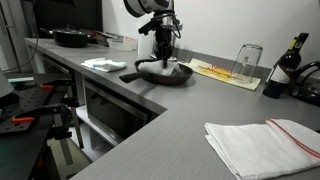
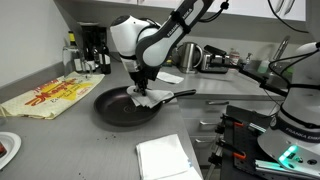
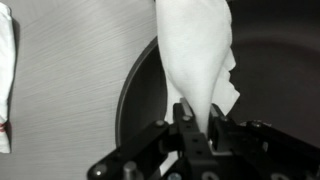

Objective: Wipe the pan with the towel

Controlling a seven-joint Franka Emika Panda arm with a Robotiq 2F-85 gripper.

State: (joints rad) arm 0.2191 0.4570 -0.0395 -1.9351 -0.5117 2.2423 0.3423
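The towel is already touching the pan's handle-side rim [image 2: 160, 98], so the robot's gripper should wipe the towel back across the pan's bottom [image 2: 118, 109] toward the opposite side.
A black pan [image 2: 120, 106] sits on the grey counter; it also shows in an exterior view [image 1: 163, 73] and in the wrist view [image 3: 270, 90]. My gripper [image 2: 140, 84] hangs over the inside of the pan and is shut on a white towel [image 2: 143, 97]. In the wrist view the towel [image 3: 198, 50] is pinched between the fingers [image 3: 197, 118] and trails over the pan's rim and inside. In an exterior view the gripper [image 1: 162, 55] is just above the pan, with the towel touching it.
A folded white towel with a red stripe [image 1: 262, 145] lies on the counter, also in an exterior view [image 2: 167, 158]. A yellow printed paper [image 2: 45, 97], a glass [image 1: 248, 58], a dark bottle [image 1: 288, 60], another pan [image 1: 73, 38] and kettles [image 2: 211, 58] stand around.
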